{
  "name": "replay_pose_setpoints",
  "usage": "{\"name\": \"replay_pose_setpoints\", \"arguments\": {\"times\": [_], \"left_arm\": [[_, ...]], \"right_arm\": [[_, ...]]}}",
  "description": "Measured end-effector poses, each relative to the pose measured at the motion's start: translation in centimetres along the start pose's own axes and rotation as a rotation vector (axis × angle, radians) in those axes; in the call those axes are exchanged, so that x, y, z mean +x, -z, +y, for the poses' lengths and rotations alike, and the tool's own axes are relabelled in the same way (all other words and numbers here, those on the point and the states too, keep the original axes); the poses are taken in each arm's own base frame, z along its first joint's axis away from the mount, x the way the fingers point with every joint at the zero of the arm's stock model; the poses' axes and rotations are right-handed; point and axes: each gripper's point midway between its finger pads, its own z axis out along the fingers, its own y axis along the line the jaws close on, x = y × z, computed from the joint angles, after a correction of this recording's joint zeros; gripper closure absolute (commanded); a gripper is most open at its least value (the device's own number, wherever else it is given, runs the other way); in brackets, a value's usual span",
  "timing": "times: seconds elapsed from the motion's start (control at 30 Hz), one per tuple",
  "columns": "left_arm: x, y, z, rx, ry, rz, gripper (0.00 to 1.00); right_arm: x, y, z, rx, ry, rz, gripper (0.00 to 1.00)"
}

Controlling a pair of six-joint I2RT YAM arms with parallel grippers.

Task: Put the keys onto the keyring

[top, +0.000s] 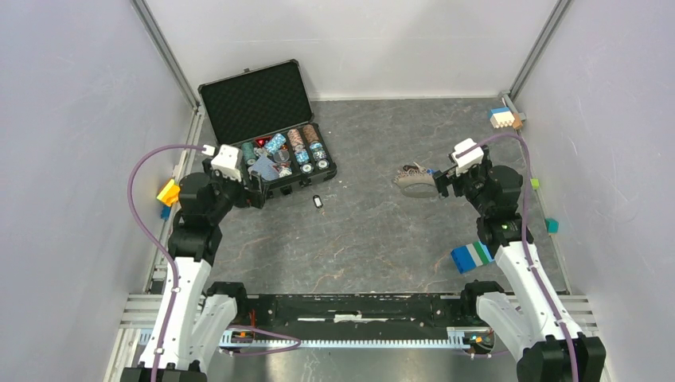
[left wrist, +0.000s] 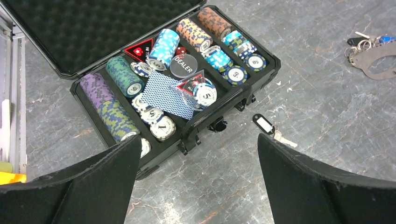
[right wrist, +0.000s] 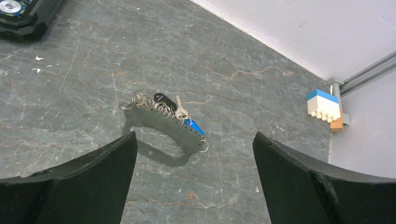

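My right gripper keeps moving to the keyring's end (top: 399, 179) toward the poker case, which lies clear of the tagged keys, until its fingers straddle the grey plate (right wrist: 132, 113).
One key with a black-and-white tag (top: 317, 201) (left wrist: 264, 124) lies loose on the grey table just in front of the poker case. The keyring (top: 414, 181) (right wrist: 163, 126) is a curved grey plate with several metal rings; it lies flat at the centre right. A blue-tagged key (right wrist: 192, 125) and a black-tagged key (right wrist: 160, 98) lie on it among the rings. My left gripper (top: 256, 189) (left wrist: 198, 140) hovers open at the case's front edge, left of the loose key. Beside the keyring's right end my right gripper (top: 439, 185) (right wrist: 194, 135) is open and holds nothing.
The open black poker case (top: 263, 103) (left wrist: 243, 86) holds chip stacks, cards and a dealer button. A white-blue-orange block (top: 503, 118) (right wrist: 324, 105) sits at the back right corner. A blue-green-white block (top: 472, 256) lies near the right arm, and a yellow block (top: 168, 192) at the left rail.
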Motion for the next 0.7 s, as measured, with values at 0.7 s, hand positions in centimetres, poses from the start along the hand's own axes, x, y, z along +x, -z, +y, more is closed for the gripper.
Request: {"name": "replay_pose_setpoints", "arguments": {"times": [0.7], "left_arm": [[4.4, 0.4, -4.6, 0.330, -0.069, 0.234, 0.00]], "right_arm": [[4.7, -5.2, 5.1, -0.174, 0.014, 0.228, 0.12]]}}
